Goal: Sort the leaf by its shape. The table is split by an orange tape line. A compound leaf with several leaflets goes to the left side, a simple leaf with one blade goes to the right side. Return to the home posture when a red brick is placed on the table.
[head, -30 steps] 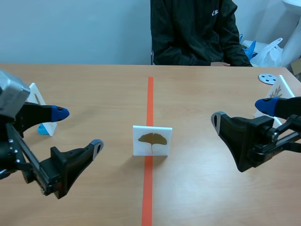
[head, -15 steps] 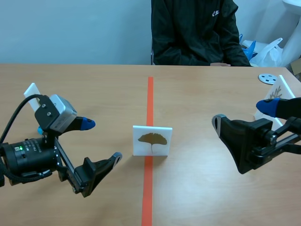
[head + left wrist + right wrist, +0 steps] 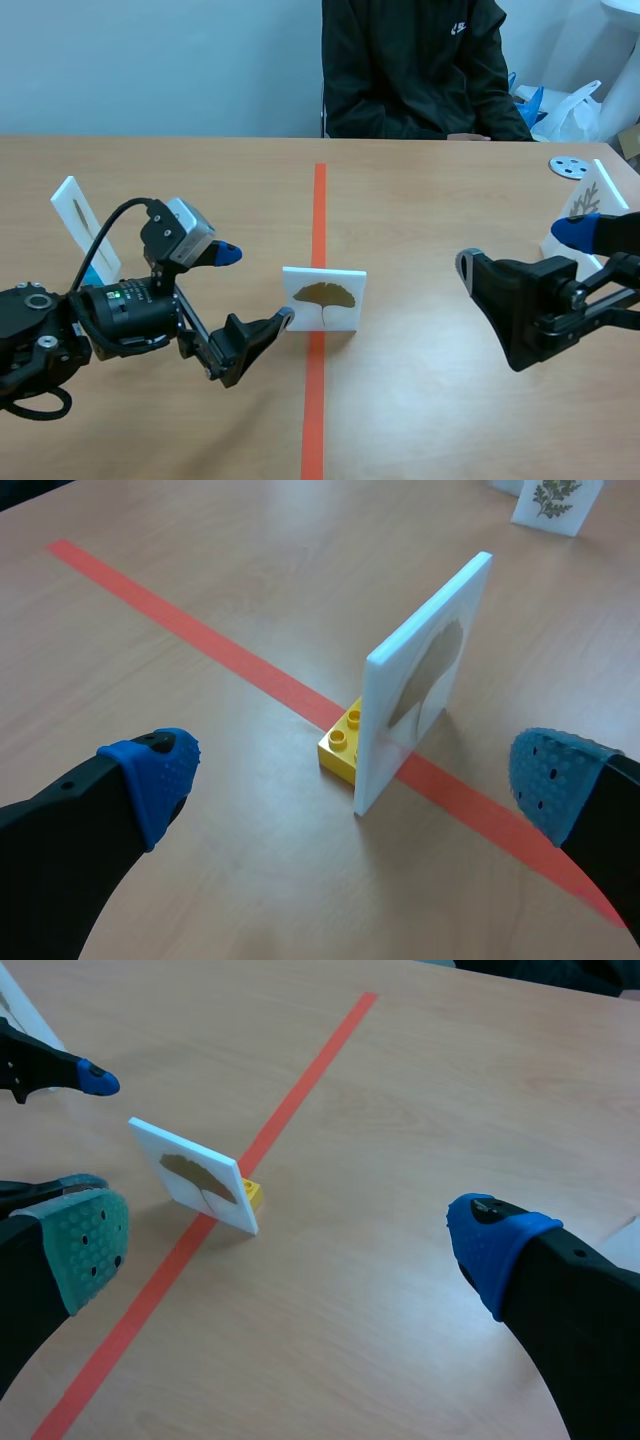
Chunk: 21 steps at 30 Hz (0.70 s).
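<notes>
The small yellow brick [image 3: 341, 744] is right up against the foot of the white card [image 3: 325, 298], so the brick will come along when the robot lifts the card.
A white card [image 3: 323, 298] printed with one fan-shaped leaf blade stands upright on the orange tape line [image 3: 318, 205], held by a small yellow brick [image 3: 342, 748]. My left gripper [image 3: 255, 286] is open just left of the card, its lower fingertip close to the card's left edge. In the left wrist view the card [image 3: 425, 675] stands edge-on a little ahead of the left gripper [image 3: 352, 778], between the lines of its spread fingers. My right gripper [image 3: 518, 248] hangs open well to the right, with the card [image 3: 195, 1178] well off to its left.
A white card [image 3: 80, 225] on a blue brick [image 3: 95, 275] stands at the far left. Another card [image 3: 585, 200] with a many-leaflet leaf stands at the far right, near a grey disc [image 3: 568, 167]. A person [image 3: 410, 70] sits across the table.
My left arm has swung in to the right, bringing its open gripper from the table's left side up to the card's left edge. The right arm has barely moved.
</notes>
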Tool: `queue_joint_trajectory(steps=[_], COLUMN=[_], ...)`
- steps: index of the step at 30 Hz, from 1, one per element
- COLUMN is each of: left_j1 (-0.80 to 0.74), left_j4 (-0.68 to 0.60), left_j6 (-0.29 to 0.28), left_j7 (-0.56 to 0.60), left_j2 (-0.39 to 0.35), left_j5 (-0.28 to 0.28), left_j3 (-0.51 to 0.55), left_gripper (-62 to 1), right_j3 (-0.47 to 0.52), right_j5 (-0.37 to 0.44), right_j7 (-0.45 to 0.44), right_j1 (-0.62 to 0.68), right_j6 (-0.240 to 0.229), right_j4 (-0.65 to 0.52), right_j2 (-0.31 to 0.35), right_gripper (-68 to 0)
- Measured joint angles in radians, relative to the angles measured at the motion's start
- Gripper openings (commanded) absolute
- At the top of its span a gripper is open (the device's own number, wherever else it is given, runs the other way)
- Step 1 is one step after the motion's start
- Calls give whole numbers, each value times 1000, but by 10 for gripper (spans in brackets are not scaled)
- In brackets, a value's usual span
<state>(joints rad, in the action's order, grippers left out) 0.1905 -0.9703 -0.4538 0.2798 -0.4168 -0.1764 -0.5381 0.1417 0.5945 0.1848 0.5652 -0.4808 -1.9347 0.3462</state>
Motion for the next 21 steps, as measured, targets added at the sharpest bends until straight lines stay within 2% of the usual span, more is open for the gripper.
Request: queue_joint_trajectory(steps=[6, 11, 21], left_j1=[76, 135, 193], left_j4=[100, 158, 228], left_j6=[0, 28, 30], left_j7=[45, 74, 112], left_j2=[28, 60, 123], left_j5=[1, 0, 1], left_j3=[-105, -183, -272], left_gripper=[14, 14, 14], right_j3=[0, 0, 0], right_j5=[0, -22, -23], right_j7=[1, 1, 1], right_j1=[0, 0, 0], right_j6=[13, 14, 16], right_j4=[0, 0, 0], right_j2=[0, 0, 0], right_gripper=[4, 4, 4])
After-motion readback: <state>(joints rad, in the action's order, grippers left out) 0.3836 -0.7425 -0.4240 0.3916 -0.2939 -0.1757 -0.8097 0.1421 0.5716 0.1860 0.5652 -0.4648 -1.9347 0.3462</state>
